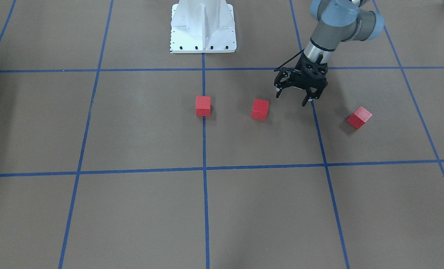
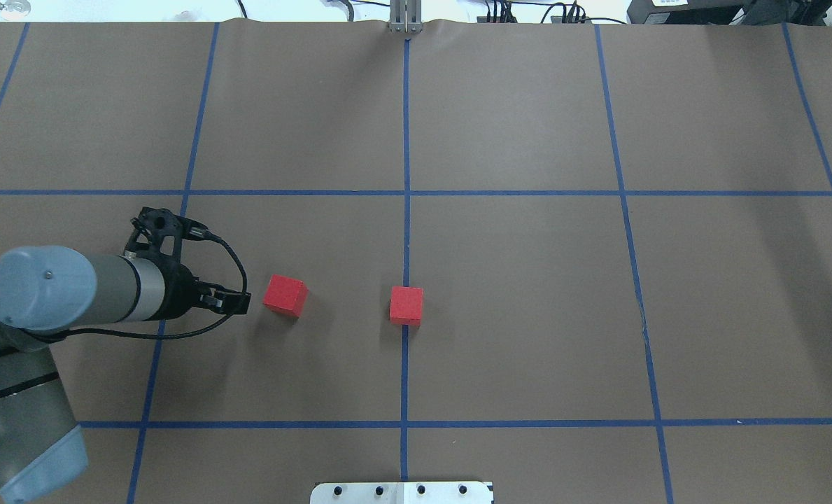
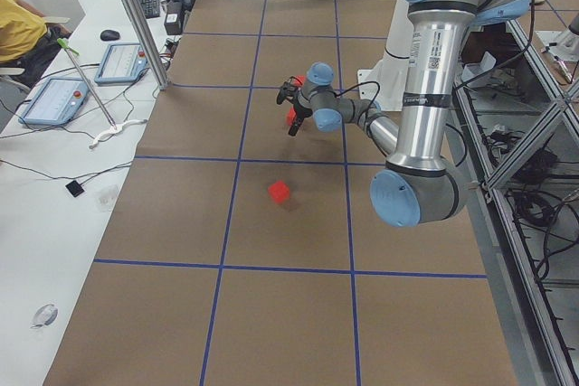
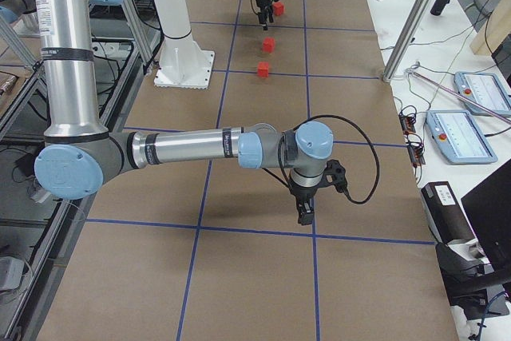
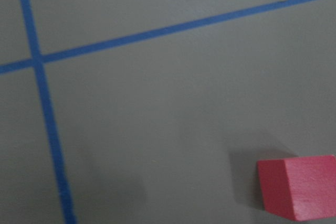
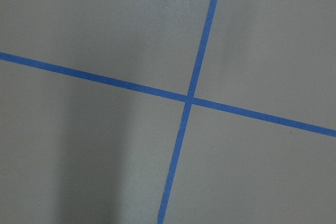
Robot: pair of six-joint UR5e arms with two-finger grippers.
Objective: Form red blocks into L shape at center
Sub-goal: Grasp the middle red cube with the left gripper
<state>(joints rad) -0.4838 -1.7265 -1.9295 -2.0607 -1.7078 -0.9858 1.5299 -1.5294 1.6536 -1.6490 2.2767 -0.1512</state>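
Note:
My left gripper should go back over the crooked middle red block [image 1: 260,109] and take that block to the centre blue line [image 1: 204,127], because the gripper hangs beside the block.
Three red blocks lie apart in a rough row on the brown gridded surface [image 1: 139,123]. One red block [image 1: 203,105] sits on the centre blue line, a second [image 1: 260,109] lies beside it, and a third [image 1: 359,117] lies further out, turned at an angle. From overhead only two blocks [image 2: 406,305] [image 2: 285,295] show; my left arm hides the third. My left gripper [image 1: 292,98] hangs open and empty above the table between the second and third blocks. The left wrist view holds one red block [image 5: 296,187] at its lower right. My right gripper [image 4: 306,212] hovers far from the blocks, empty; I cannot tell whether it is open or closed.
The white robot base [image 1: 203,33] stands at the table's edge behind the blocks. Beyond the far table edge are control tablets [image 4: 471,89] and an aluminium post [image 4: 411,25]. A person in yellow [image 3: 18,33] sits by the table corner.

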